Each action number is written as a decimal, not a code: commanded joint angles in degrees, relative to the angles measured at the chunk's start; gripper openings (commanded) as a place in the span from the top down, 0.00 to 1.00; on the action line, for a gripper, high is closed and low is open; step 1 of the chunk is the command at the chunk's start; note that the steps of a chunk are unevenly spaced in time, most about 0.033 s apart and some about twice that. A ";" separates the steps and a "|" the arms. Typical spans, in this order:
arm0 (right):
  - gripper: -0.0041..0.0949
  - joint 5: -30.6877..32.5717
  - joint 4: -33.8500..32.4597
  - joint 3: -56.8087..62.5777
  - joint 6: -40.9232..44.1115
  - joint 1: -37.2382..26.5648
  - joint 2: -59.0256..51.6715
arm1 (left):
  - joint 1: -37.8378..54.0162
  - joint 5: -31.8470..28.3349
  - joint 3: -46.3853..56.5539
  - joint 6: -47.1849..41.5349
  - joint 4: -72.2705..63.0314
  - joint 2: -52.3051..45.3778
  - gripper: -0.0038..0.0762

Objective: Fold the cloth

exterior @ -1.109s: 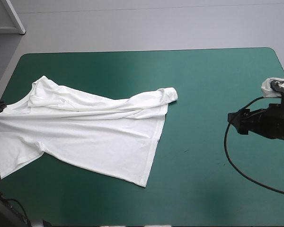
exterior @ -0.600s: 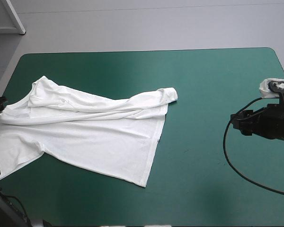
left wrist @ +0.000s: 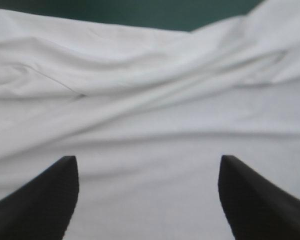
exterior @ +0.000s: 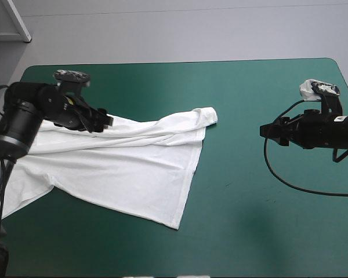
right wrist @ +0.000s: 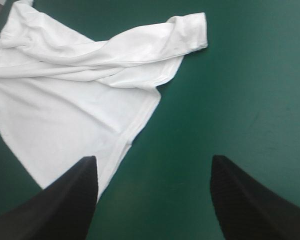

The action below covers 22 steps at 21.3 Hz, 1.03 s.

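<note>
The white T-shirt's fold (exterior: 148, 133) is lying in loose creases, so the white T-shirt will fall open into a long hanging sheet when I pick it up.
The white T-shirt (exterior: 122, 168) lies spread and wrinkled over the left half of the teal-green table, a folded ridge running across it to a sleeve (exterior: 206, 116) near the middle. My left gripper (exterior: 107, 123) hovers over the shirt's far left part, pointing toward the middle. In the left wrist view it (left wrist: 147, 192) is open, with creased white T-shirt (left wrist: 150, 100) filling the space under and ahead of it. My right gripper (exterior: 265, 131) hangs open over bare cover to the right of the shirt. The right wrist view shows it (right wrist: 152, 195) empty, the T-shirt (right wrist: 65, 100) ahead.
The table's bare teal-green cover (exterior: 249, 202) stretches across the right half and along the near edge. The shirt's left part hangs past the table's left edge. A pale shelf corner (exterior: 11, 23) stands beyond the far left corner.
My left gripper let go of the shirt at the table's left edge, opened, and swung in over the shirt's far left part. My right arm shifted toward the shirt.
</note>
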 commanded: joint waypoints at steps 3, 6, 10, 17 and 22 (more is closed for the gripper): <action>0.35 -6.41 -7.78 -1.56 4.95 -0.17 -1.12 | -22.67 2.21 9.61 -11.65 4.91 -7.41 0.25; 0.35 -6.54 -8.07 -1.56 5.47 -0.02 -1.12 | -36.20 -1.83 17.35 -21.73 9.76 -7.44 0.25; 0.35 -6.34 -9.27 -1.56 6.20 2.27 -1.15 | -44.32 -11.63 23.81 -27.87 8.95 -6.50 0.25; 0.35 -6.20 -10.54 -1.56 7.90 3.20 -1.25 | -47.03 -17.21 27.40 -24.72 2.80 0.60 0.25; 0.35 -6.31 -12.39 -1.56 8.32 3.20 -1.25 | -48.30 -19.39 27.40 -24.72 2.66 4.90 0.25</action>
